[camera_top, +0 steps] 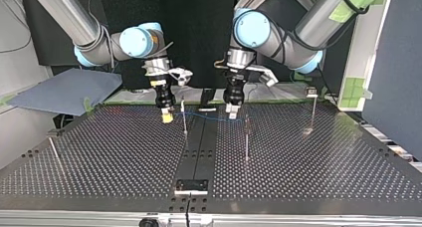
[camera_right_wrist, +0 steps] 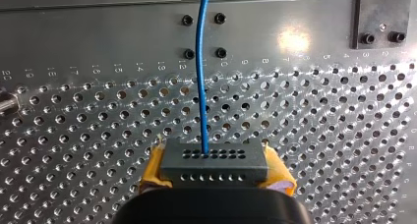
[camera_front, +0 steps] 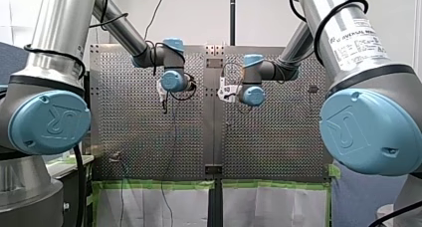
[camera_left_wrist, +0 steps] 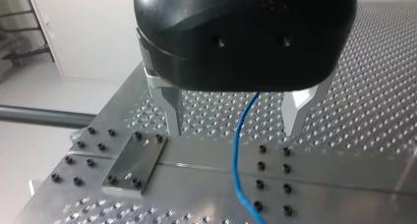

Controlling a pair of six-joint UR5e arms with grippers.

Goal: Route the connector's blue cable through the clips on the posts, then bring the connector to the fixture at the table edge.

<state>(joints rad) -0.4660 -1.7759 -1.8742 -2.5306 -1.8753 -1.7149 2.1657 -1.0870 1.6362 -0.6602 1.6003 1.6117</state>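
My gripper will carry the blue cable (camera_right_wrist: pixel 200 71), and the cable should come along in a gentle bow and stay seated in the connector, because it comes out of the hole (camera_right_wrist: pixel 204 152) in a smooth curve.
My right gripper (camera_right_wrist: pixel 214 180) is shut on the dark grey connector (camera_right_wrist: pixel 214 160), which sits between its yellow pads (camera_right_wrist: pixel 151 174). The blue cable (camera_right_wrist: pixel 200 76) leaves the connector and runs ahead over the perforated plate. In the top view it stretches low across the centre strip (camera_top: pixel 209 118) from my right gripper (camera_top: pixel 167 117) to my left gripper (camera_top: pixel 232 112). My left gripper (camera_left_wrist: pixel 234 130) is open, and the cable (camera_left_wrist: pixel 240 155) hangs between its metal fingers (camera_left_wrist: pixel 173 113) without being pinched. A thin post (camera_top: pixel 184 116) stands beside the cable between the two grippers.
Further posts rise from the table: one (camera_top: pixel 246 137) near my left gripper, one with a clip (camera_top: pixel 312 105) at the top view's right, and a leaning rod (camera_top: pixel 54 152) at its left. The fixture (camera_top: pixel 191 186) sits at the near table edge.
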